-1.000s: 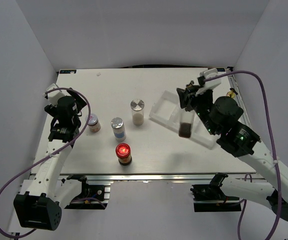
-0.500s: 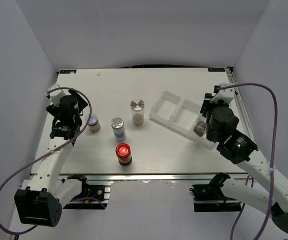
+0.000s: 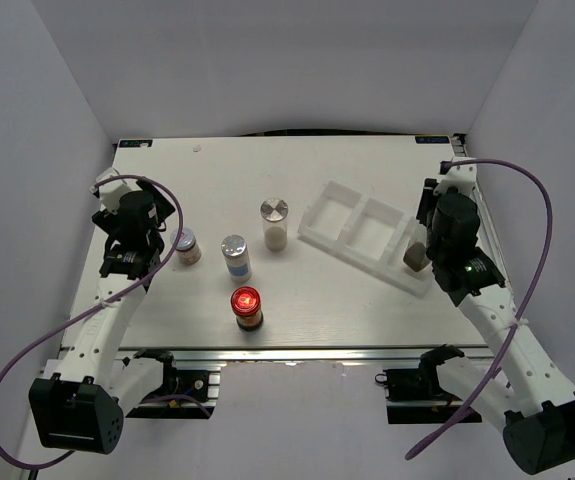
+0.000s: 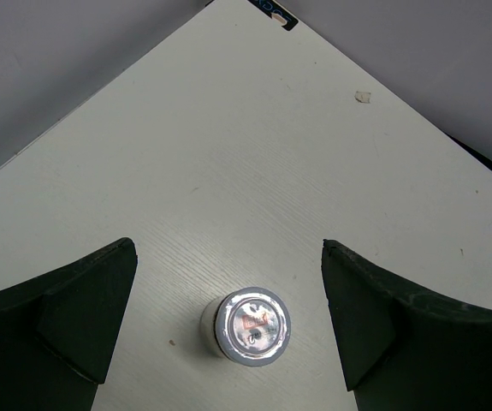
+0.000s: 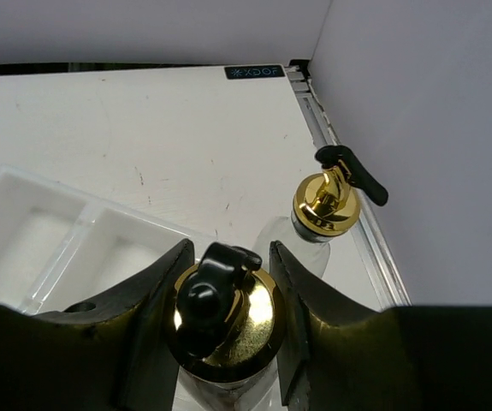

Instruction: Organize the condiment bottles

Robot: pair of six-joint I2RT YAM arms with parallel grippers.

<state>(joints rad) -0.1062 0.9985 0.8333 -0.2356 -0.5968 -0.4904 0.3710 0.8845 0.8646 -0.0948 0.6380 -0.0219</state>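
The bottle's dark base [image 3: 416, 257] is inside the tray's end compartment, so the robot's right gripper keeps lowering the bottle until it stands on the compartment's bottom [image 3: 404, 270], then lets go.
My right gripper [image 3: 424, 238] is shut on a tall dark-filled bottle with a gold pourer top [image 5: 225, 315] and holds it at the right end compartment of the white tray [image 3: 362, 238]; the bottle also shows in the top view [image 3: 415, 258]. A second gold-topped bottle [image 5: 326, 207] stands just beyond it by the table's right edge. My left gripper [image 4: 227, 287] is open, and the small pinkish-lidded jar [image 4: 251, 327] stands on the table well below its fingers, untouched; the jar also shows in the top view [image 3: 186, 244]. Two silver-lidded bottles [image 3: 275, 222] [image 3: 234, 256] and a red-lidded jar [image 3: 246, 307] stand mid-table.
The tray's left and middle compartments [image 5: 40, 231] hold nothing. A grey wall [image 5: 425, 128] rises right beside the table's right edge rail [image 5: 340, 184]. The left gripper [image 3: 141, 209] hangs near the table's left side.
My right arm has carried the gold-topped bottle rightward and down, from over the tray's middle to its right end. The left arm has barely moved.
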